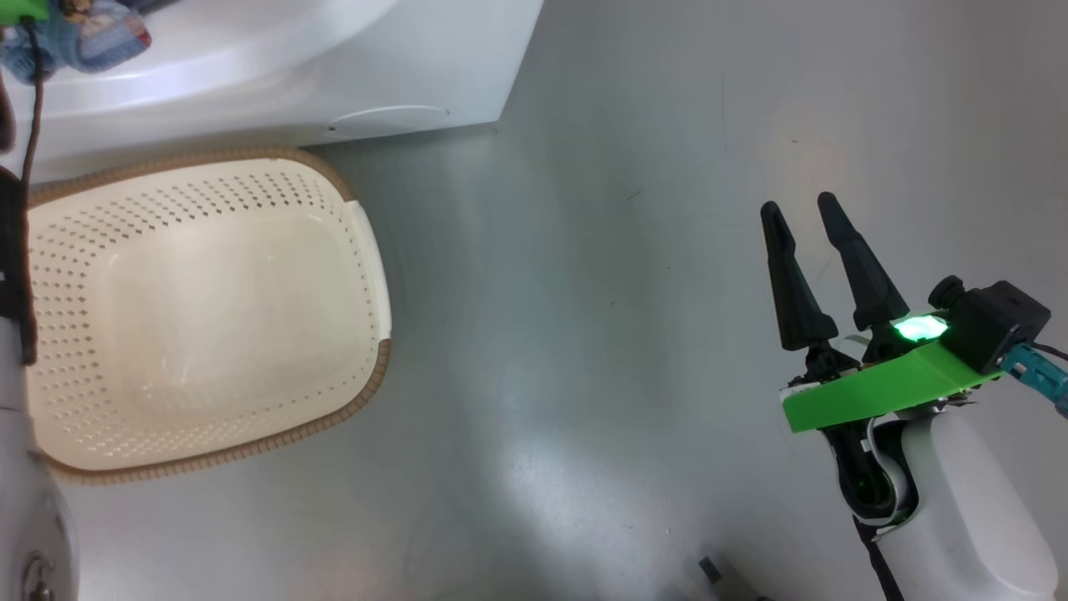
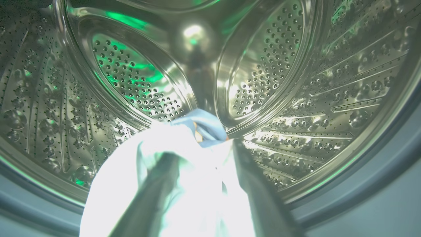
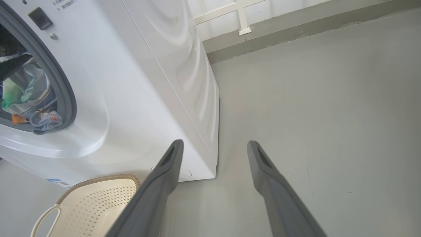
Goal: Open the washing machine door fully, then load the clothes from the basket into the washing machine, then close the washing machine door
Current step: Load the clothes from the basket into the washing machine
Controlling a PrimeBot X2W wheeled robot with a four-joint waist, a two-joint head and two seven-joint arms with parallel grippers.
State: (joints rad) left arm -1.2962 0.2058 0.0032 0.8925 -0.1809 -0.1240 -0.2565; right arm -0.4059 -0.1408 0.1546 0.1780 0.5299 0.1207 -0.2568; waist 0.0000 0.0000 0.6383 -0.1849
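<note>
The clothes (image 2: 197, 185) will bunch up at the opening of the drum when I push them in, because a limp light blue piece (image 1: 105, 38) is hanging by the front of the washing machine.
My left gripper (image 2: 201, 151) reaches into the washing machine's (image 1: 334, 67) steel drum (image 2: 273, 65). Its fingers stand apart, with white and light blue clothes (image 2: 194, 171) lying between and over them. In the head view, a light blue piece (image 1: 83, 37) shows at the top left by the machine's front. In the right wrist view, clothes (image 3: 33, 98) lie in the round opening, one piece hanging over the grey gasket (image 3: 67, 95). The cream basket (image 1: 209, 200) sits on the floor before the machine with nothing in it. My right gripper (image 1: 799, 205) hangs open over the floor. The washing machine door is out of view.
Grey floor (image 1: 601, 292) stretches to the right of the basket and machine. A round flap (image 1: 388, 121) sits low on the machine's front. The right wrist view has the basket's rim and white handle (image 3: 42, 219) and a wall base with a white frame (image 3: 243, 19) beyond.
</note>
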